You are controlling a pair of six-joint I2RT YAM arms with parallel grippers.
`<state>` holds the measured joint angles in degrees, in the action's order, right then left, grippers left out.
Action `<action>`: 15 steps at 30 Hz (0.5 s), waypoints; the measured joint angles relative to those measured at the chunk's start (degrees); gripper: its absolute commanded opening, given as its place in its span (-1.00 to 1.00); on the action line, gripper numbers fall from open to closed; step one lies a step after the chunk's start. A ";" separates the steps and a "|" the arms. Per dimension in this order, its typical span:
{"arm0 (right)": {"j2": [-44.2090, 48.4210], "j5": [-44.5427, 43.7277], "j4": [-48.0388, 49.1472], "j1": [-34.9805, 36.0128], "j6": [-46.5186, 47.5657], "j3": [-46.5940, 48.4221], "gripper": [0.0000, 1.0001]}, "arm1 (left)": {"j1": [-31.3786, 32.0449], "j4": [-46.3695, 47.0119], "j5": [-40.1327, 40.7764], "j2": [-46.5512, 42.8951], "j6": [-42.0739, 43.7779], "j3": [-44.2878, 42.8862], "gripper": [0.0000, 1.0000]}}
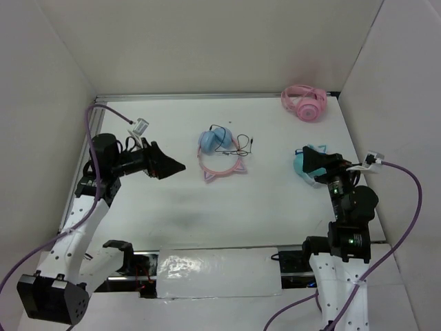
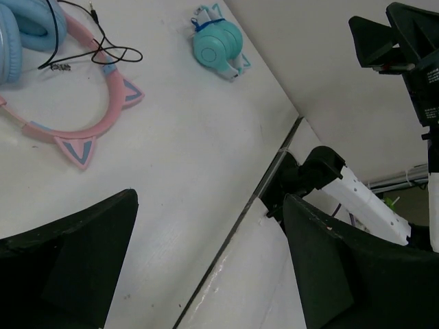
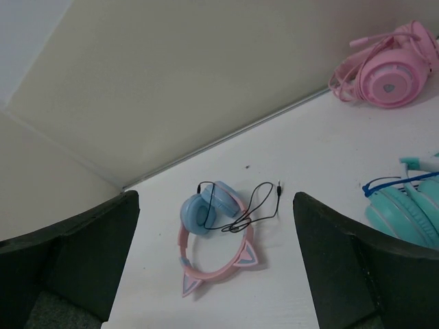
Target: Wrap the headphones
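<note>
The pink headband's side (image 1: 200, 157) closest to my left gripper is clear of the black cable, so I should keep moving in until my fingers are on both sides of it by the ear cups (image 1: 207, 142).
The headphones (image 1: 215, 141) lie flat mid-table, light-blue ear cups folded together at the far end, with the pink cat-ear headband (image 1: 222, 170) curving toward me. Their thin black cable (image 1: 244, 146) sprawls loose to the right of the cups. My left gripper (image 1: 172, 165) hovers open just left of the headband, holding nothing. My right gripper (image 1: 311, 164) is open farther right, above the teal headphones. The right wrist view shows the headphones (image 3: 197, 214) and the cable (image 3: 259, 205) between its spread fingers, well ahead. In the left wrist view the headband (image 2: 103, 116) is at upper left.
Teal headphones (image 1: 300, 164) lie under my right gripper and show again in the wrist views (image 2: 218, 46) (image 3: 405, 214). All-pink headphones (image 1: 303, 102) sit in the far right corner. White walls close in the table on three sides.
</note>
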<state>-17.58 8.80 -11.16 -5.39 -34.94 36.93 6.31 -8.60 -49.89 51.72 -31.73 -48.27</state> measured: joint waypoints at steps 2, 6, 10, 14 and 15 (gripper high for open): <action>-1.44 -1.16 -0.09 0.00 -0.63 0.00 0.99 | 0.00 0.59 -0.42 1.31 0.11 0.37 0.99; -5.18 -2.62 0.52 0.00 -1.33 0.00 0.99 | 1.46 1.27 3.56 4.61 0.28 0.52 0.95; -10.82 -5.18 -0.52 0.00 -3.19 1.05 0.99 | 7.63 -2.29 14.71 14.49 -0.04 -3.06 0.85; -16.22 -8.04 -2.82 0.00 -4.22 3.63 0.87 | 11.82 -3.98 24.87 25.64 -0.17 -7.67 0.91; -17.00 -8.46 -3.32 0.00 -4.15 3.89 0.80 | 12.37 -4.48 26.91 28.17 -0.15 -8.83 0.91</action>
<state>-34.59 0.34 -14.48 -5.39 -39.09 40.82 18.68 -13.08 -22.98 79.90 -31.88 -57.10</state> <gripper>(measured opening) 0.946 0.958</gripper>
